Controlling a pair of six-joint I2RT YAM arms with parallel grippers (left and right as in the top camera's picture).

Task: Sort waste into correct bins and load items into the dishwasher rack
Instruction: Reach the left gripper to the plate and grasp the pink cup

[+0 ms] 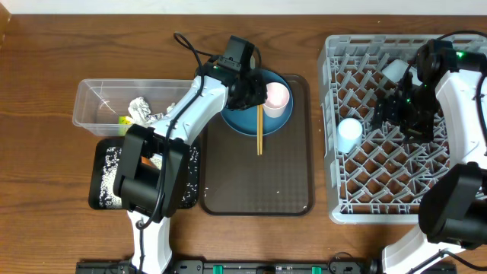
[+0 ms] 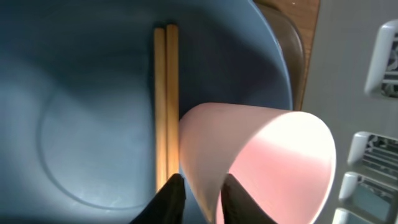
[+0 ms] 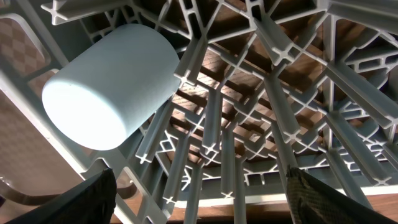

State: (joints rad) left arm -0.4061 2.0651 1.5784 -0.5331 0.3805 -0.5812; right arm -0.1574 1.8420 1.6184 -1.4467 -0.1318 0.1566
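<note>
My right gripper should take the pinkish-white cup [image 1: 277, 97] from my left gripper, which is holding it across from the grey rack, before putting it in the rack [image 1: 365, 173].
My left gripper [image 2: 202, 196] is shut on the wall of the pinkish-white cup [image 2: 267, 162], one finger inside and one outside. The cup [image 1: 276, 99] is at the right part of the dark-blue plate [image 1: 242, 119], next to the wooden chopsticks [image 1: 259, 131], which also show in the left wrist view [image 2: 165, 99]. My right gripper [image 3: 205, 199] is open and empty over the grey rack [image 1: 403, 190], close to the light-blue cup [image 3: 112, 84] lying in it [image 1: 349, 135]. A white cup [image 1: 396, 70] sits at the rack's back. A carrot is partly in view in the black tray.
The plate rests on the dark brown serving tray [image 1: 255, 183]. The clear tub [image 1: 95, 95] at the left holds crumpled foil [image 1: 141, 109] and the yellow-green wrapper [image 1: 124, 119]. The black tray [image 1: 103, 179] in front of it holds rice grains.
</note>
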